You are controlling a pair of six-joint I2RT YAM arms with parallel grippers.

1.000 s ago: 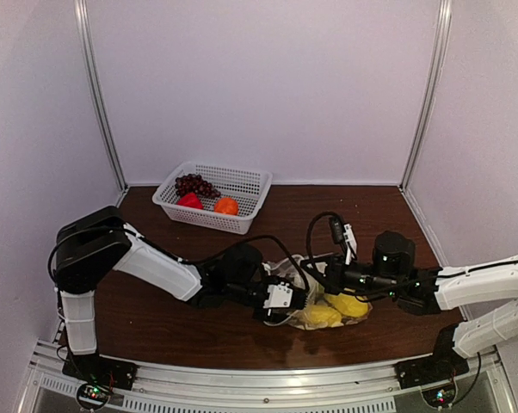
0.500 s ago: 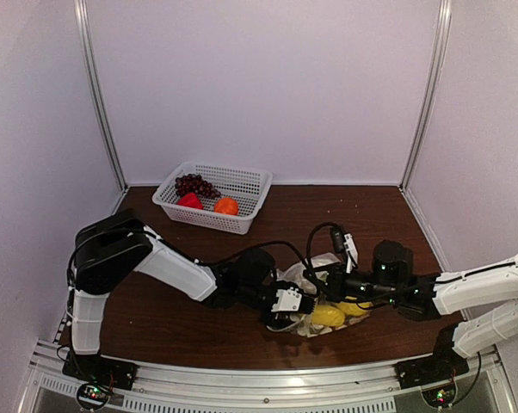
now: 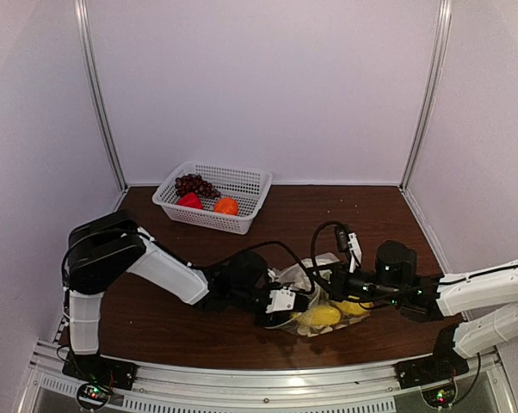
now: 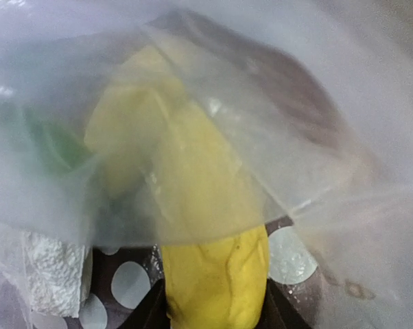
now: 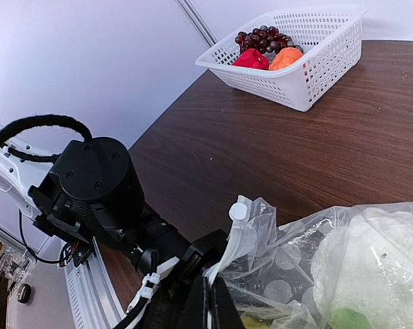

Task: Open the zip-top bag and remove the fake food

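My left gripper's fingers are around the yellow piece's near end (image 4: 217,277) while my right gripper holds the bag's rim. My left gripper should keep pulling toward the white basket (image 3: 240,184) and let go there.
The zip-top bag (image 3: 328,303), clear with white dots, lies on the table between the two arms. My left gripper (image 4: 217,312) is inside the bag's mouth, with its jaws closed on both sides of a long yellow piece of fake food (image 4: 213,274). A white lumpy piece (image 4: 52,264) and something green (image 4: 55,144) lie beside it under the film. In the top view my left gripper (image 3: 295,303) is at the bag's left end. My right gripper (image 5: 208,305) is shut on the bag's (image 5: 316,253) upper rim near the white zip slider (image 5: 238,212). The white lumpy piece (image 5: 368,250) shows through the bag.
A white lattice basket (image 3: 233,182) stands at the back left, holding a purple grape bunch (image 3: 194,183), a red piece (image 3: 189,200) and an orange piece (image 3: 226,206). It also shows in the right wrist view (image 5: 316,62). White walls and metal posts enclose the table.
My left gripper moved down a little and closed its jaws on the yellow piece. My right gripper kept its hold on the bag's rim and shifted slightly.
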